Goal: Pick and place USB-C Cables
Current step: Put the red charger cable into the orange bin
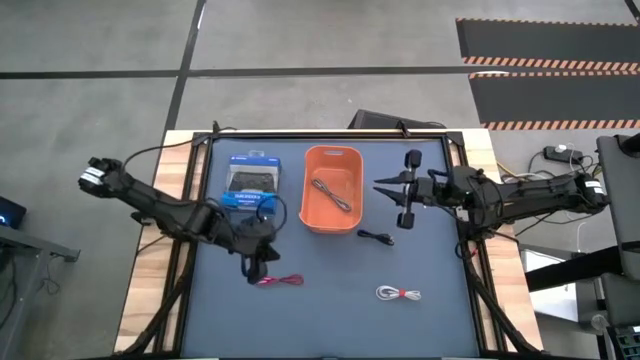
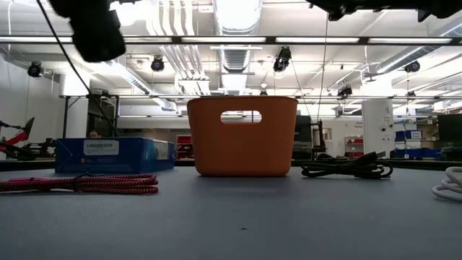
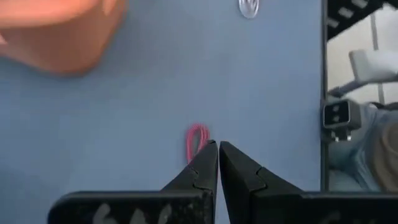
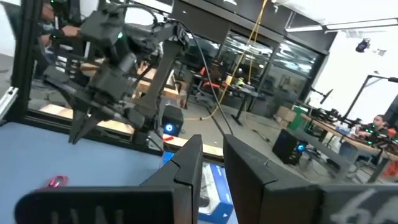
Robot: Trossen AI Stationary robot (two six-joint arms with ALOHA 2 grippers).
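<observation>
The parts of the red cable point(image 1: 284, 281) are lying together in a narrow loop point(image 3: 198, 135), so I expect the red cable to stay in a bundle and keep that loop when I lift it.
The red cable point(image 1: 282, 281) lies flat on the blue mat; it also shows in the low view point(image 2: 79, 183). My left gripper point(image 1: 254, 270) is shut and empty, hovering above the mat just left of that cable's end point(image 3: 197, 138). The black cable point(image 1: 375, 237) and the white cable with a red tie point(image 1: 398, 294) lie on the mat. The grey cable point(image 1: 333, 192) lies inside the orange basket point(image 1: 352, 222). My right gripper point(image 1: 378, 184) hangs in the air right of the basket, its fingers point(image 4: 189, 162) a narrow gap apart and empty.
A blue-and-black retail box point(image 1: 250, 180) stands left of the basket, at the far left of the mat. A black frame point(image 1: 325, 137) borders the mat. Bare mat point(image 1: 330, 310) lies between the red and white cables.
</observation>
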